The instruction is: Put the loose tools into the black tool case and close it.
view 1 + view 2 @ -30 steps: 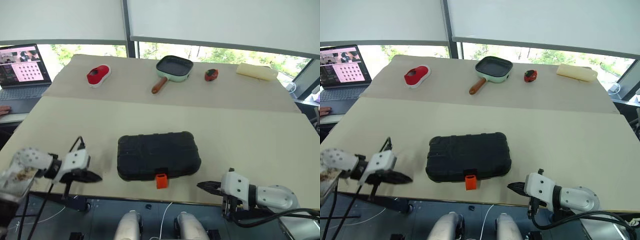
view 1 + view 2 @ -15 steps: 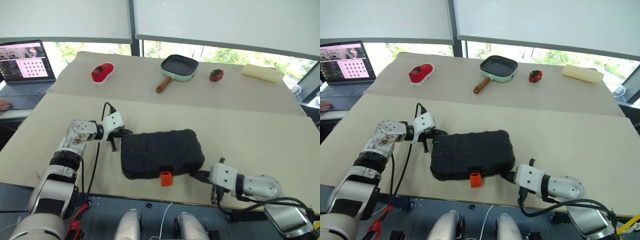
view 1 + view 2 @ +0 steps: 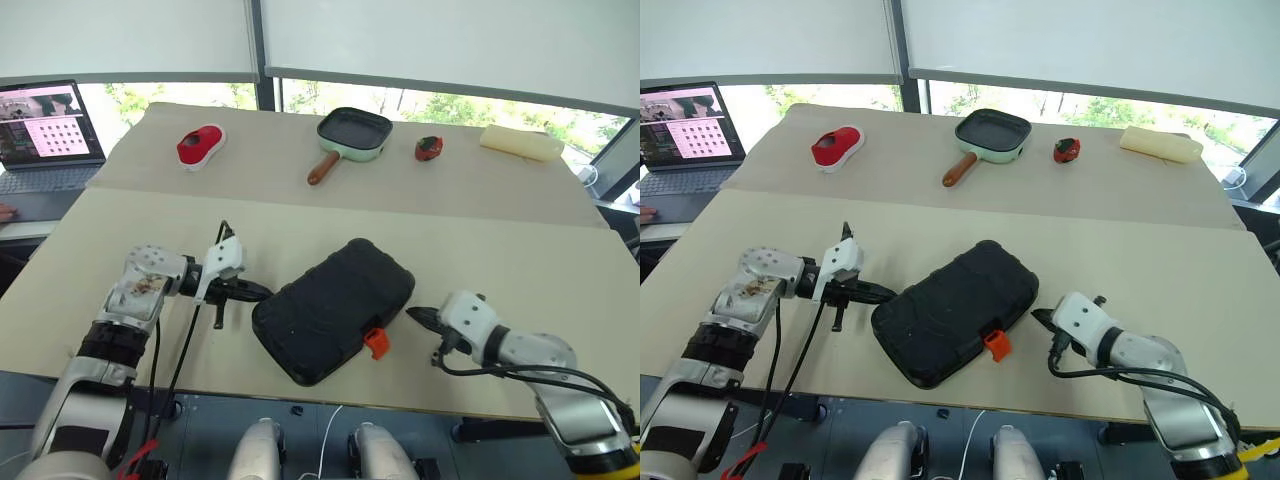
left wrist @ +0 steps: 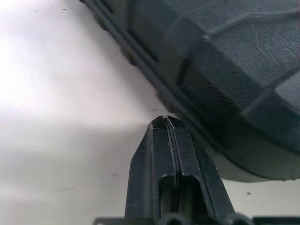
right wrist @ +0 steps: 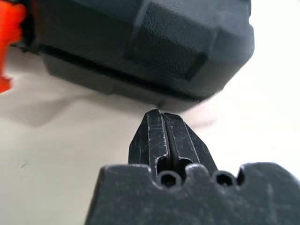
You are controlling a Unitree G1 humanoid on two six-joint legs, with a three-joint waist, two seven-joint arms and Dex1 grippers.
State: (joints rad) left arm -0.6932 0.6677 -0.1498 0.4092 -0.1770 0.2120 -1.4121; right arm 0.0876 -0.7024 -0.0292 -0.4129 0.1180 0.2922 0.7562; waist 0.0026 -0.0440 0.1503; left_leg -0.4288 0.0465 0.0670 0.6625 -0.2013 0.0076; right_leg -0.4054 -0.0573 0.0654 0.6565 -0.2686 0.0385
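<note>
The robot's right gripper is at the case's corner (image 3: 404, 296), past the open orange latch, so it should go back to the latch (image 3: 377, 343) while the left gripper holds the lid.
The black tool case (image 3: 335, 308) lies closed and turned diagonally on the tan table, with its orange latch (image 3: 376, 342) facing the near right. My left gripper (image 3: 260, 293) is shut and its tip sits at the case's left corner, seen close up in the left wrist view (image 4: 165, 123). On the other side, my right gripper (image 3: 417, 316) is shut too, its tip right at the case's right corner (image 5: 159, 117). Neither gripper holds anything. The loose tools are out of view.
At the back of the table are a green pan (image 3: 352, 133) with a wooden handle, a red shoe-shaped thing (image 3: 197, 147), a small red item (image 3: 428, 148) and a pale yellow block (image 3: 516, 143). A laptop (image 3: 40, 130) stands far left, with a person's hand (image 3: 8, 211) beside it.
The case has swung from lying along the table's front edge to a diagonal, right end farther away. Both shut grippers came in from the front edge to its two ends.
</note>
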